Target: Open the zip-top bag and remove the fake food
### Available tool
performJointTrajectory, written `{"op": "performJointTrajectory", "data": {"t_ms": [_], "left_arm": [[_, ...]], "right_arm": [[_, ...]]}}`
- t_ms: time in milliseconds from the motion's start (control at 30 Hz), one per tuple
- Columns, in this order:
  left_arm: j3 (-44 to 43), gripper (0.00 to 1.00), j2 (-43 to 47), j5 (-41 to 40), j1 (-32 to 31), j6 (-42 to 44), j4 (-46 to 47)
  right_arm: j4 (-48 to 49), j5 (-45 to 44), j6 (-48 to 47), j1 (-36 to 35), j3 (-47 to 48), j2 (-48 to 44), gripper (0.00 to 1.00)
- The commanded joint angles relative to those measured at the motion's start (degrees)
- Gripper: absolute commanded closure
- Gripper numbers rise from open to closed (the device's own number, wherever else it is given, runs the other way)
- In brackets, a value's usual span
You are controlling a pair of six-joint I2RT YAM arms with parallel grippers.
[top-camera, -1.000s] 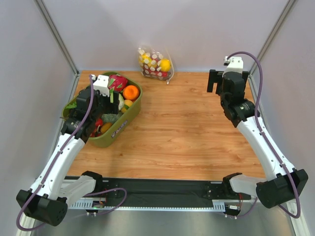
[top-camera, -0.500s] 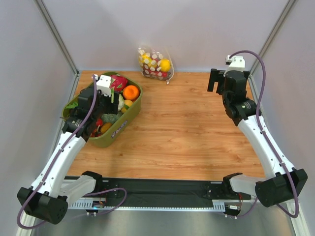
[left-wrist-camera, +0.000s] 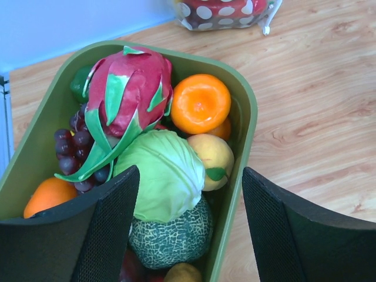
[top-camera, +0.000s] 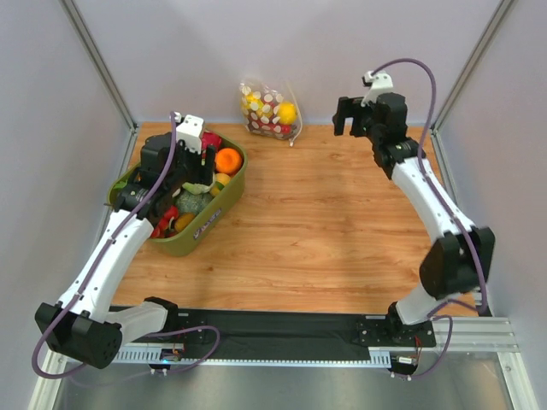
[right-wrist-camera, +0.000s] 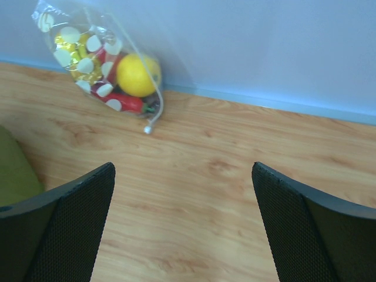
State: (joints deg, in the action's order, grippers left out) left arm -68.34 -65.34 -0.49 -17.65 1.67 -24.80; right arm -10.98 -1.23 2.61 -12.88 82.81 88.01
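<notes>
The zip-top bag's zip edge is facing my open right gripper across clear table. I go on moving toward that edge until my fingers can close on it.
The zip-top bag, clear with pale dots, leans against the back wall at the table's far edge. It also shows in the right wrist view and at the top of the left wrist view. Inside it is the fake food: a yellow lemon, a red chili and other pieces I cannot make out. My right gripper is open and empty, above the table to the right of the bag. My left gripper is open and empty, above the bin.
The olive-green bin at the left holds a pink dragon fruit, a green cabbage, an orange, grapes and a melon. Grey walls enclose the wooden table.
My right arm has swung left and toward the back wall, closer to the bag. My left gripper has shifted a little right and back over the bin.
</notes>
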Motion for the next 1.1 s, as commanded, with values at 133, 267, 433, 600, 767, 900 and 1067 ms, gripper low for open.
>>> {"op": "performJointTrajectory", "data": {"t_ms": [133, 267, 433, 600, 767, 900, 1067], "left_arm": [[2.5, 0.21, 2.7, 0.7, -0.1, 2.6, 3.7], [4.3, 0.20, 3.3, -1.7, 0.0, 3.4, 4.9], [4.8, 0.20, 1.4, -0.2, 0.0, 2.6, 4.4], [4.4, 0.20, 0.2, 1.4, 0.0, 2.5, 3.9], [4.5, 0.20, -0.3, 1.5, -0.1, 2.6, 3.6], [4.2, 0.20, -0.6, 1.9, -0.1, 2.7, 2.9], [4.4, 0.20, -0.1, 0.9, -0.1, 3.2, 2.5]], "right_arm": [[6.4, 18.5, 5.6, 0.0, 22.2, 27.0, 0.00], [10.4, 24.7, 8.2, -0.1, 32.2, 37.4, 0.00], [15.1, 26.9, 9.2, -0.9, 47.5, 51.0, 0.00], [17.8, 27.7, 9.0, -2.4, 57.0, 58.9, 0.00], [23.3, 25.9, 6.2, -4.5, 58.5, 62.0, 0.00], [23.6, 24.8, 2.5, -6.4, 63.3, 65.8, 0.00], [23.4, 23.0, 0.8, -7.5, 64.4, 67.7, 0.26]]}}
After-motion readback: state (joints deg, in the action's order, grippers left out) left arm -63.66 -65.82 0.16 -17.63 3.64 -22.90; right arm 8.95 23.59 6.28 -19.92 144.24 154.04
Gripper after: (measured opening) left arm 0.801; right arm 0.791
